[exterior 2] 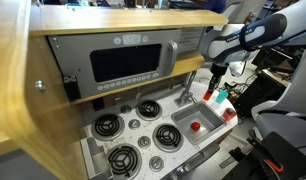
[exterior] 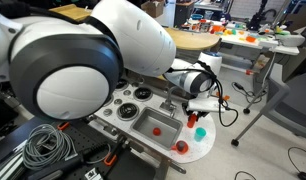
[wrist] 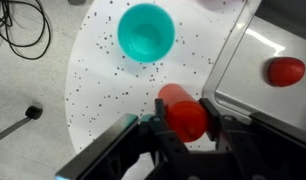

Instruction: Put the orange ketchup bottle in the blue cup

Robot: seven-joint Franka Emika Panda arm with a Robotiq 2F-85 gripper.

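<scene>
The orange ketchup bottle (exterior: pixel 191 121) is hanging low next to the blue cup, so my gripper needs to raise it over the cup's rim (exterior: pixel 200 130) before lowering it in.
In the wrist view my gripper (wrist: pixel 183 120) is shut on the orange ketchup bottle (wrist: pixel 181 112), with one finger on each side of it. The bottle is over the white speckled counter, just short of the blue cup (wrist: pixel 146 30). The cup stands upright and empty. In both exterior views the gripper (exterior: pixel 194 112) (exterior 2: pixel 215 88) hangs over the counter's end beside the sink, and the teal cup (exterior: pixel 201 131) (exterior 2: pixel 225 100) is next to it. I cannot tell whether the bottle touches the counter.
The metal sink basin (wrist: pixel 255 45) (exterior 2: pixel 205 132) lies right beside the bottle and holds a rounder red object (wrist: pixel 286 71) (exterior 2: pixel 196 126). Stove burners (exterior 2: pixel 121 158) and a faucet (exterior 2: pixel 185 92) are further along. Black cables (wrist: pixel 18 25) lie off the counter's edge.
</scene>
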